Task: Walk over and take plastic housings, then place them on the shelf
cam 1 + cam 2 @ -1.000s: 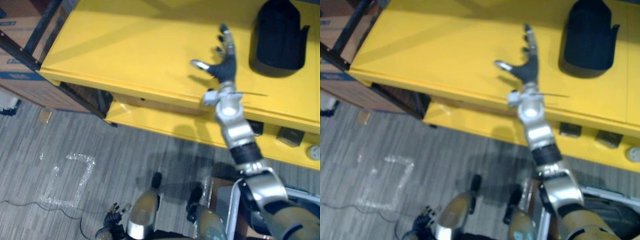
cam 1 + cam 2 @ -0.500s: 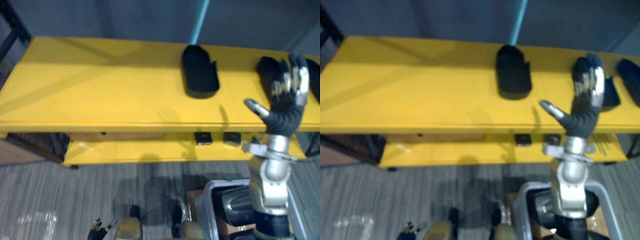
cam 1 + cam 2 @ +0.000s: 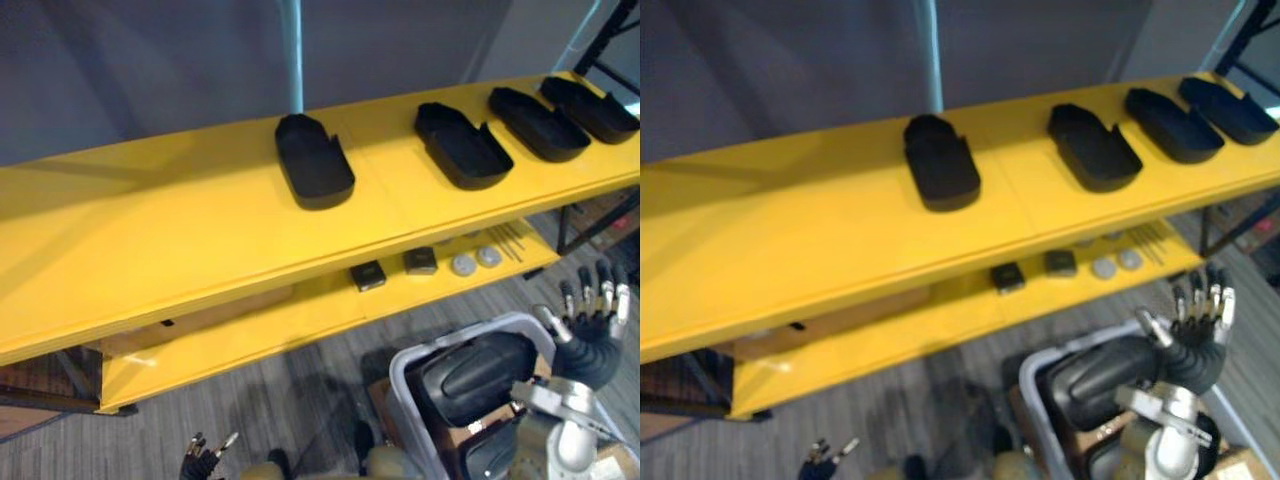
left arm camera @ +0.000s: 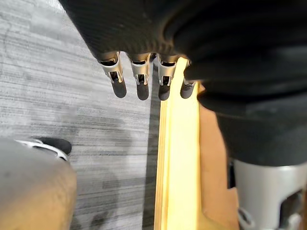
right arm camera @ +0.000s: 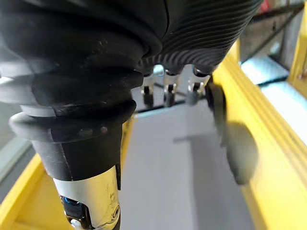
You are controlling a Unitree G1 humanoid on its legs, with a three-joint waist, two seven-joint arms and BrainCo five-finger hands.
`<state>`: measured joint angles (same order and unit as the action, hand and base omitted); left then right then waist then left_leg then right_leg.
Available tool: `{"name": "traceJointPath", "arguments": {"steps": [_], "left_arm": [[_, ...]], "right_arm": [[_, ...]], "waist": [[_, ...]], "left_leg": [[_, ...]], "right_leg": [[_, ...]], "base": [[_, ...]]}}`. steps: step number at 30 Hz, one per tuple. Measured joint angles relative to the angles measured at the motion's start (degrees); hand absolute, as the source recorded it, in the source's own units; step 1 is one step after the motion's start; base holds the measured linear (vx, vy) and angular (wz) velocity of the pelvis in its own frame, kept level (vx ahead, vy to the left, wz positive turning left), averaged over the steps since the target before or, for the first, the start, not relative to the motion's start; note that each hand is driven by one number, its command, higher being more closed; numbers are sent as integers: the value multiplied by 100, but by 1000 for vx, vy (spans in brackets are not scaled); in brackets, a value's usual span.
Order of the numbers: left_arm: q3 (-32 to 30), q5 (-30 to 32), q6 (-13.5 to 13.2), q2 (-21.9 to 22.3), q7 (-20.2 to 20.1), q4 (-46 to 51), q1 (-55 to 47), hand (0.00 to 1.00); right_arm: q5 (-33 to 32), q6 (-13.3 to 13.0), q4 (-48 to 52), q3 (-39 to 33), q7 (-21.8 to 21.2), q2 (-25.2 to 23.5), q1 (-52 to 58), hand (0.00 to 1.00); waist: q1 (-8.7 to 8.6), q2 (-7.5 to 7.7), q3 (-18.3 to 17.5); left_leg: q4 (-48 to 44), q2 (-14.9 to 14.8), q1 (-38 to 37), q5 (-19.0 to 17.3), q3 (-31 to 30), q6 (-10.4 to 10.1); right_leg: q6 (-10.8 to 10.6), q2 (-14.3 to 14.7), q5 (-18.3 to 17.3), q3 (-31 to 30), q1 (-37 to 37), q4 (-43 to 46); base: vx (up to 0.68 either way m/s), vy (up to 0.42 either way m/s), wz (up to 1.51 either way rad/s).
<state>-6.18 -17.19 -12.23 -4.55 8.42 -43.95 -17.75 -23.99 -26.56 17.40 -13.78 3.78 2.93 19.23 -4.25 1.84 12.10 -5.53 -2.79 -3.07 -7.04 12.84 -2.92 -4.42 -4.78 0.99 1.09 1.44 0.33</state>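
Observation:
Brown cardboard (image 3: 458,436) can be seen between the black housings in the grey bin, so I should expect to find boxes hidden underneath when I lift out the nearer housing (image 3: 493,453).
Several black plastic housings lie in a row on the yellow shelf top (image 3: 180,240): one in the middle (image 3: 314,160), another to its right (image 3: 462,146), and two more at the far right (image 3: 538,123) (image 3: 590,107). Two black housings (image 3: 470,378) lie on cardboard boxes in a grey bin (image 3: 404,385) at the lower right. My right hand (image 3: 590,340) is open beside the bin's right edge, fingers straight and pointing up, holding nothing. My left hand (image 3: 203,462) hangs open low at the bottom, its fingers (image 4: 139,81) straight over the floor.
The lower yellow shelf (image 3: 260,335) carries two small dark blocks (image 3: 368,275) (image 3: 420,261) and round discs (image 3: 462,265). A dark frame post (image 3: 580,215) stands at the shelf's right end. Grey carpet floor (image 3: 300,400) lies between me and the shelf.
The camera has swung, so the shelf now shows several housings. My right hand has dropped from above the shelf top down to beside the grey bin, still open.

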Motion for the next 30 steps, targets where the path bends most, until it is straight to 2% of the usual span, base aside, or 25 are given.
{"name": "traceJointPath", "arguments": {"steps": [5, 8, 11, 13, 14, 15, 16, 17, 19, 23, 26, 28, 29, 30], "left_arm": [[60, 215, -26, 31, -4, -2, -1, 0], [145, 767, -24, -42, -107, -1, 41, 0], [424, 1440, 17, -217, -342, -3, 149, 0], [685, 2022, 83, -424, -632, -5, 280, 0], [775, 2102, 108, -476, -708, -5, 325, 0], [994, 2249, 178, -551, -811, -1, 459, 0], [1222, 2268, 267, -595, -957, 7, 618, 0], [1299, 2267, 302, -622, -1033, 33, 711, 0], [1603, 2245, 457, -616, -1215, 236, 1072, 0], [2036, 2153, 686, -601, -1270, 280, 1517, 0], [2095, 2155, 827, -596, -1245, 265, 1600, 0], [1988, 2148, 913, -612, -1187, 201, 1489, 0], [1908, 1990, 929, -602, -1110, 197, 1306, 0], [1735, 1816, 929, -545, -1026, 211, 1072, 0]], "right_arm": [[180, 58, -54, 176, 367, 102, -195, 0], [498, 131, -53, 174, 812, 147, -272, 0], [797, 378, -41, 138, 1245, 284, -317, 0], [782, 466, -35, -134, 1409, 317, -225, 0], [778, 466, -36, -250, 1417, 329, -179, 0], [727, 461, -33, -486, 1406, 369, -68, 0], [608, 445, -32, -716, 1393, 419, 94, 0], [524, 436, -31, -808, 1383, 436, 179, 0], [241, 351, -25, -988, 1341, 444, 455, 0], [9, 49, 7, -1038, 1207, 432, 707, 0], [5, -9, 13, -1016, 1081, 432, 576, 0], [-7, -11, 2, -822, 904, 457, 290, 0], [-22, -13, -37, -608, 708, 585, 11, 0], [-102, -11, -117, -341, 545, 766, -317, 0]], "waist": [[30, -60, -42], [23, -67, -47], [10, -49, -51], [-168, -31, -55], [-228, -30, -54], [-372, -30, -54], [-527, -25, -58], [-594, -19, -64], [-832, 20, -88], [-1067, 39, -104], [-1076, 46, -111], [-919, 95, -132], [-838, 74, -126], [-739, 14, -105]], "left_leg": [[17, 23, 8, 3, 0, 5], [37, 18, 3, 3, 55, 4], [96, -19, -65, -17, 404, -4], [-56, -88, -86, -171, 740, -24], [-127, -117, -87, -226, 843, -28], [-258, -160, -92, -329, 988, -31], [-360, -192, -99, -420, 1094, -28], [-403, -201, -98, -453, 1143, -23], [-504, -227, -95, -555, 1342, -19], [-503, -227, -197, -591, 1531, -13], [-609, -235, -182, -617, 1595, -30], [-1251, -283, 65, -710, 1018, 101], [-1834, -286, 296, -821, 313, 293], [-2507, -274, 550, -861, -292, 366]], "right_leg": [[-13, -14, 8, 1, -15, -16], [-34, 6, 36, -91, -52, -43], [-33, 95, 150, -431, -159, -117], [-37, 164, 238, -764, -242, -166], [-38, 182, 259, -839, -250, -181], [-41, 194, 299, -988, -252, -205], [-55, 204, 313, -1099, -256, -212], [-62, 211, 320, -1152, -268, -214], [-85, 237, 373, -1360, -339, -241], [-88, 245, 406, -1482, -338, -271], [-91, 319, 449, -1599, -398, -272], [-80, 436, 472, -1950, -531, -152], [13, 561, 400, -2216, -601, -10], [130, 688, 296, -2415, -664, 99]], "base": [[0, 0, 0], [0, 4, -10], [-4, 6, -58], [-16, 12, -79], [-12, 13, -76], [-8, 24, -68], [-12, 27, -60], [-30, 30, -53], [-54, 22, -50], [-45, 7, -28], [-43, -20, -26], [-47, -28, -87], [-51, 2, -129], [-64, 30, -126]]}}
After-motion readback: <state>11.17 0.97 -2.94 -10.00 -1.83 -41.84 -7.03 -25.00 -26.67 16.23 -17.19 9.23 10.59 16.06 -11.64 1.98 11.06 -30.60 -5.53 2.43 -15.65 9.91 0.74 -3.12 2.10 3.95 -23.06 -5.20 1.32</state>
